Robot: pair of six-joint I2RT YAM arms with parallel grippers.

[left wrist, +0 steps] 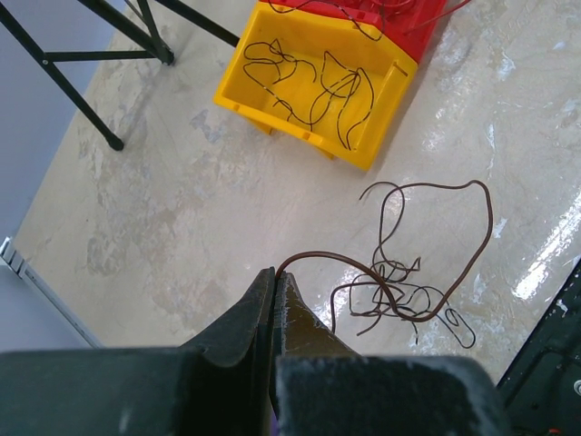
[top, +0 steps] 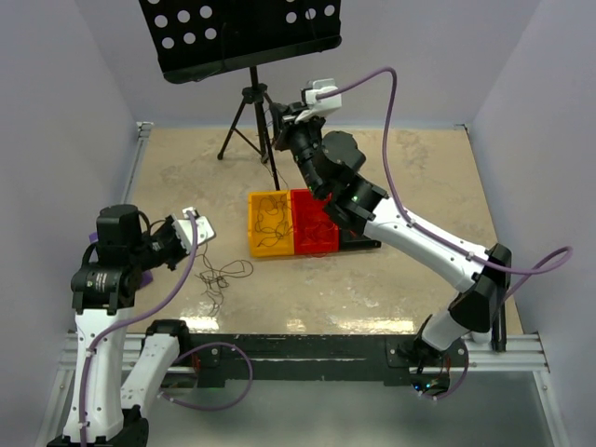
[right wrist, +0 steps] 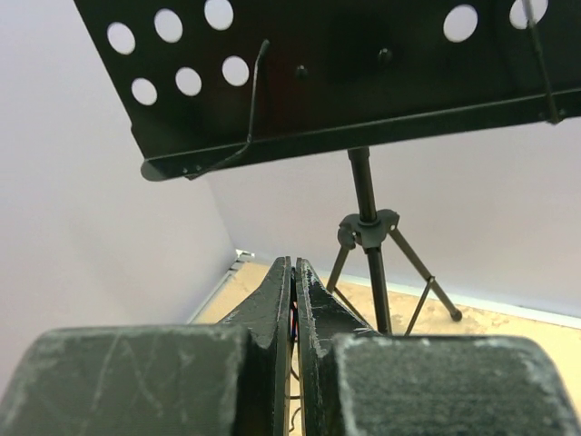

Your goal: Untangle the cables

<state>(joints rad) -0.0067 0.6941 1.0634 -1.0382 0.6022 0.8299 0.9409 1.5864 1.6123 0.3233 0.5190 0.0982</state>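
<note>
The dark piece of cable (right wrist: 295, 397) in the robot's right gripper hangs clear of the tangle, so the robot should keep lowering it until it is low over the yellow bin (top: 270, 223), then let go.
My left gripper (left wrist: 275, 272) is shut on the end of a thin dark cable (left wrist: 363, 268), held well above the table (top: 191, 231) at its left. The strand arcs down to a loose tangle of dark cables (left wrist: 408, 291) lying on the table (top: 222, 277). More dark cables (left wrist: 309, 86) lie in the yellow bin (top: 253, 235). My right gripper (right wrist: 292, 263) is raised high by the music stand (top: 279, 115). It is shut, with a thin red and dark strand (right wrist: 292, 322) showing in the slit between its jaws.
A red bin (top: 317, 244) sits against the right side of the yellow bin (left wrist: 381, 150). A black music stand (top: 242, 37) on a tripod (top: 253, 135) stands at the back, close above my right gripper (right wrist: 363, 73). Walls enclose the table.
</note>
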